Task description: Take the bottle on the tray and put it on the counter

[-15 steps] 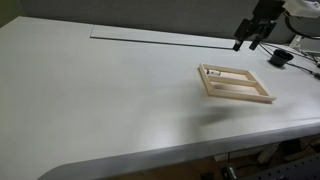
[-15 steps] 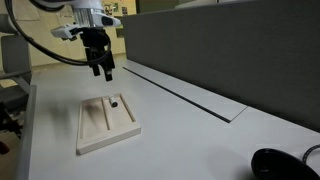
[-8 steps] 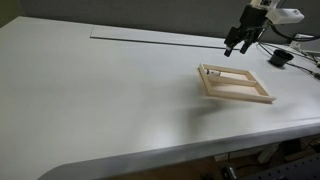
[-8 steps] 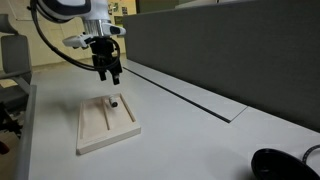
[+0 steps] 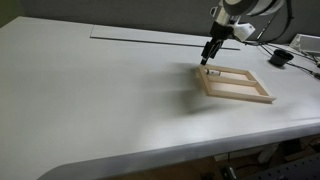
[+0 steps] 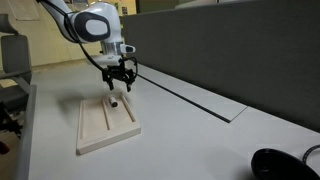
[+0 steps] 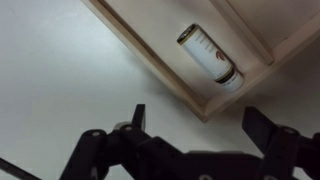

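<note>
I need to go back over the tray and straddle the bottle [image 7: 211,56] before I close, because my gripper's open fingers hover outside the tray's corner [image 7: 205,112], past the bottle.
A small white bottle [image 7: 210,58] with a dark cap lies on its side in a corner of the light-wood tray [image 7: 150,60]. It shows as a tiny white shape in both exterior views [image 5: 205,71] [image 6: 113,102]. The tray [image 5: 237,85] [image 6: 103,125] rests on the off-white counter [image 5: 100,90] [image 6: 190,130]. My gripper [image 7: 198,118] [image 5: 211,55] [image 6: 119,82] is open and empty. It hovers just above the tray corner that holds the bottle, apart from it.
A long thin dark slot [image 5: 150,40] [image 6: 185,95] runs along the counter's back. A grey partition wall [image 6: 230,50] stands behind it. A black round object [image 6: 283,163] and dark cables [image 5: 285,55] lie near the counter edge.
My gripper has moved down and across toward the tray's bottle corner and now hangs close above it. The bottle and tray have not moved.
</note>
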{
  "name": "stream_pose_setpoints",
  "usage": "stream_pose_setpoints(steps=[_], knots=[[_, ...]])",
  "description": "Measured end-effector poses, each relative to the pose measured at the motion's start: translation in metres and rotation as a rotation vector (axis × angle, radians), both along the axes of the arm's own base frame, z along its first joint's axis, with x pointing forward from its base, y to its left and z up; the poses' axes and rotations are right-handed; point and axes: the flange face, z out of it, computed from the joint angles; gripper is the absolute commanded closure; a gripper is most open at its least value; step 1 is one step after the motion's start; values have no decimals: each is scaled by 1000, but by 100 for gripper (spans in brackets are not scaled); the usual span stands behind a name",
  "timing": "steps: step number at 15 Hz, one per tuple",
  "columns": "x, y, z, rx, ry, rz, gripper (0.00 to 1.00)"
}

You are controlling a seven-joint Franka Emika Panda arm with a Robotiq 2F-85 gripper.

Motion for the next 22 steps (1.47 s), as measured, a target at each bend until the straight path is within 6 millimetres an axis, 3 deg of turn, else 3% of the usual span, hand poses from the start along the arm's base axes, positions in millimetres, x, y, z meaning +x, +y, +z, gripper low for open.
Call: stream_pose_setpoints(steps=[2, 3, 5, 7, 12, 16, 17, 20, 22], knots=[[-6, 21, -30, 7, 50, 134, 0], [-9, 27, -34, 4, 55, 174, 0], [-9, 33, -31, -9, 27, 221, 0], [-6, 31, -11, -35, -35, 264, 0], [-14, 38, -17, -27, -20, 287, 0], [-64, 58, -4, -31, 2, 362, 0], [-92, 60, 10, -46, -9, 384, 0], [-113, 49, 25, -59, -41, 379, 0], [-102, -4, 32, -73, -104, 302, 0]])
